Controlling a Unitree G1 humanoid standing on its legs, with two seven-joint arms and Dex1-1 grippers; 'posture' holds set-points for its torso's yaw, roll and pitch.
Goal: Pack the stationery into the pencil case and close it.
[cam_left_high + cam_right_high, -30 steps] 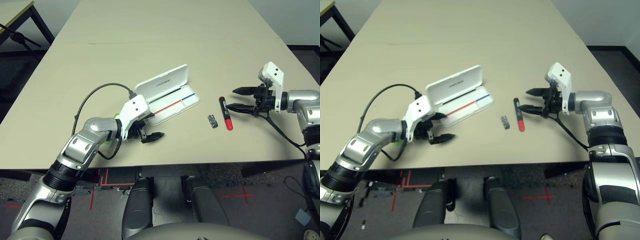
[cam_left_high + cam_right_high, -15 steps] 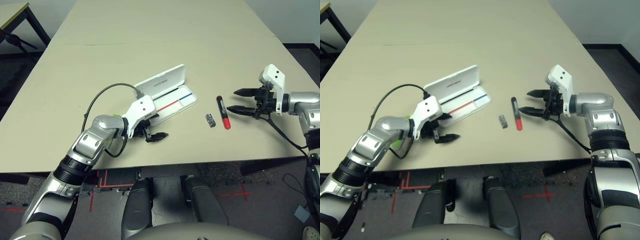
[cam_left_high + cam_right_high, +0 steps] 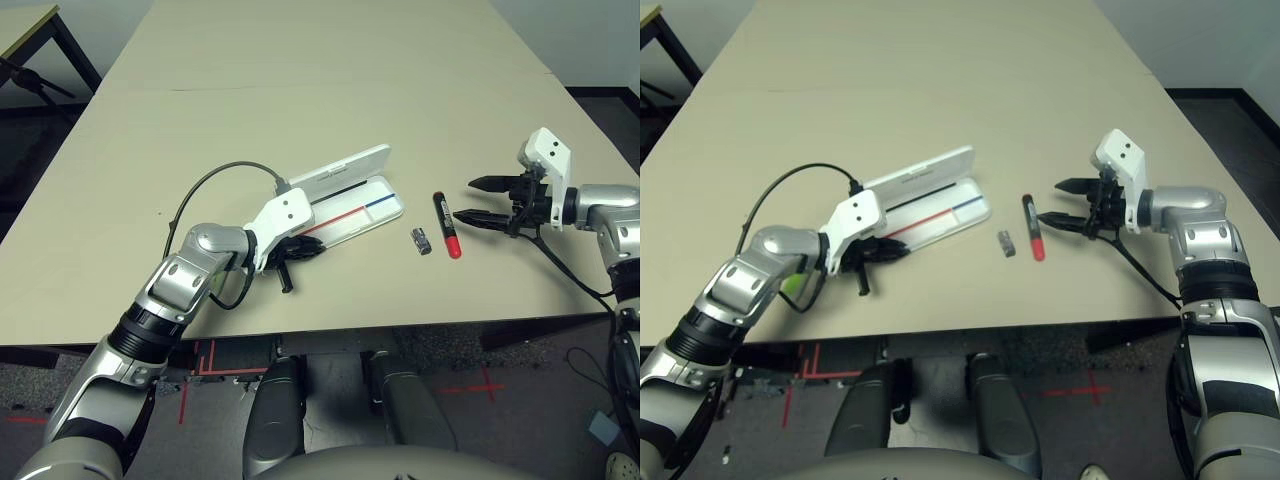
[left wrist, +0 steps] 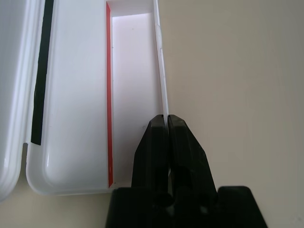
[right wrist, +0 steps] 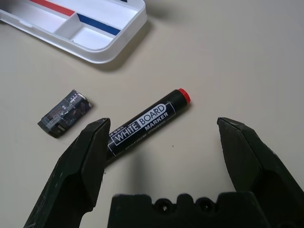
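My gripper will lower the marker, and the marker will fit flat inside the tray's compartment beside the lid, because the compartment is long and undivided.
The white pencil case lies open in the middle of the table, lid up behind the tray. My left gripper is shut on the tray's thin front wall near its left end; the fingertips pinch it from both sides. The marker, black with a red end, lies right of the case, and the tiny grey piece sits just left of it. My right gripper hovers open right beside the marker, touching nothing. A sliver of light green shows by my left forearm.
A black cable loops over the table from my left wrist. The table's front edge runs close below the case and the marker. A dark table frame stands at the far left, off the table.
My left gripper moved up to the case's tray and shut on its front wall. The case has swung a little and shifted to the right. The right arm has stayed put.
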